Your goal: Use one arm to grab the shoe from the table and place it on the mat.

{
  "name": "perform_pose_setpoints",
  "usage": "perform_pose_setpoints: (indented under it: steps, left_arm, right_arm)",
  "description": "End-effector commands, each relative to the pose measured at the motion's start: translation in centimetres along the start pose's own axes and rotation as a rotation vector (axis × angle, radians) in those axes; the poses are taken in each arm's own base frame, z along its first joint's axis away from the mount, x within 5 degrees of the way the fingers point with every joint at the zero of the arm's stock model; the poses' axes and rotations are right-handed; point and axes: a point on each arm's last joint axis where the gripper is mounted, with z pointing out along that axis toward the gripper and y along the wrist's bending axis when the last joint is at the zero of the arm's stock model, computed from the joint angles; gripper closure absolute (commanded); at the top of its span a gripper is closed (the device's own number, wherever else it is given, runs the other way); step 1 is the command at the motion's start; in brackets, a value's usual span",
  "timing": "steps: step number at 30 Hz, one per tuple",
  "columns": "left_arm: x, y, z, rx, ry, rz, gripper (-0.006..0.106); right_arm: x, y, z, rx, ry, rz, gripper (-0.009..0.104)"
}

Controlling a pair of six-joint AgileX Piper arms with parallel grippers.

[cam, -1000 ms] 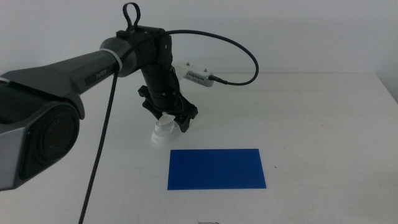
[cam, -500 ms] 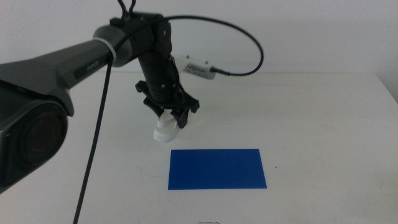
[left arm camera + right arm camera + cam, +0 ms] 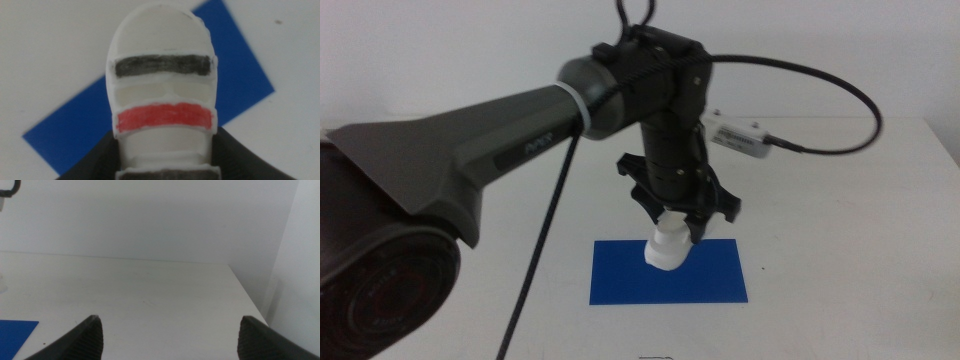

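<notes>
My left gripper has the white shoe's toe [image 3: 665,259] pointing across the blue mat, so it should turn the shoe in line with the mat's length [image 3: 621,273] before lowering it.
The dark grey arm comes in from the left. Its left gripper [image 3: 682,222] is shut on the small white shoe [image 3: 666,248] and holds it toe down over the blue mat [image 3: 710,283], near the mat's middle. In the left wrist view the shoe [image 3: 162,95] fills the middle, with a dark strap, a red strap and a second dark strap at the jaws. The mat [image 3: 240,85] lies below it on the white table [image 3: 840,200]. The right gripper [image 3: 170,340] is open and empty, off the middle view.
A white wrist box [image 3: 740,135] with a black cable [image 3: 840,95] sits behind the left gripper. The right wrist view shows the table's far right edge [image 3: 250,300] and a corner of the mat [image 3: 17,330].
The left gripper has carried the shoe to the right and toward the front, from the bare table to above the mat. The arm now reaches farther across the view.
</notes>
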Motion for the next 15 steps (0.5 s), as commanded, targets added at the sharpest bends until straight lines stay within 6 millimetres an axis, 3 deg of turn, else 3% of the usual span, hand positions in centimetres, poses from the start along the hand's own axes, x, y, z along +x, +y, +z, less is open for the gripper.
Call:
perform_pose_setpoints:
  steps: [1, 10, 12, 15]
  left_arm:
    - [0.41, -1.09, -3.76, -0.016, -0.056, 0.020, 0.096]
    - [0.43, -1.28, -3.74, -0.042, -0.059, 0.008, 0.096]
    - [0.41, -1.29, -3.74, -0.038, -0.064, -0.100, 0.096]
    - [0.46, -1.28, -3.74, -0.030, -0.064, -0.399, 0.096]
  right_arm:
    - [-1.40, -0.10, -0.31, 0.008, -0.113, -0.013, 0.001]
    - [-1.40, -0.10, -0.31, 0.008, -0.113, -0.013, 0.001]
    - [-1.40, -0.10, -0.31, 0.008, -0.113, -0.013, 0.001]
    - [-1.40, -0.10, -0.31, 0.008, -0.113, -0.013, 0.001]
